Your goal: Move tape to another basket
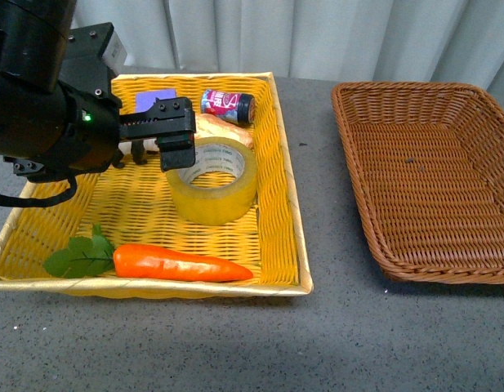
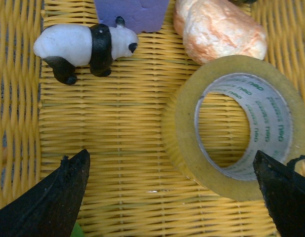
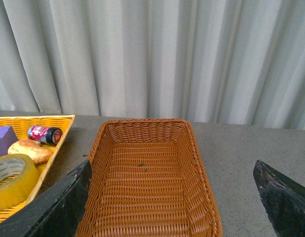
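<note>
The tape [image 1: 212, 202] will come loose and leave the bread roll [image 1: 225, 129] behind when the robot lifts, because the bread roll only just touches the tape's round outer edge.
The tape [image 1: 215, 181], a wide yellowish roll with a white core and green print, lies flat in the yellow woven tray [image 1: 286, 196]. My left gripper [image 1: 158, 147] is open just above the tray, at the tape's left edge. In the left wrist view the tape [image 2: 239, 126] lies toward one finger, partly between the open fingertips [image 2: 283, 190]. The brown wicker basket [image 1: 480, 269] stands empty to the right. In the right wrist view my right gripper [image 3: 172, 197] is open above and before the basket [image 3: 147, 177]; the tape [image 3: 11, 180] shows at the edge.
The yellow tray also holds a carrot [image 1: 178, 263] with green leaves at the front, a panda figure [image 2: 85, 47], a purple block [image 1: 153, 100], a bread roll [image 2: 219, 29] and a small dark bottle [image 1: 229, 104]. Grey tabletop [image 1: 325, 245] lies between the trays. Curtains hang behind.
</note>
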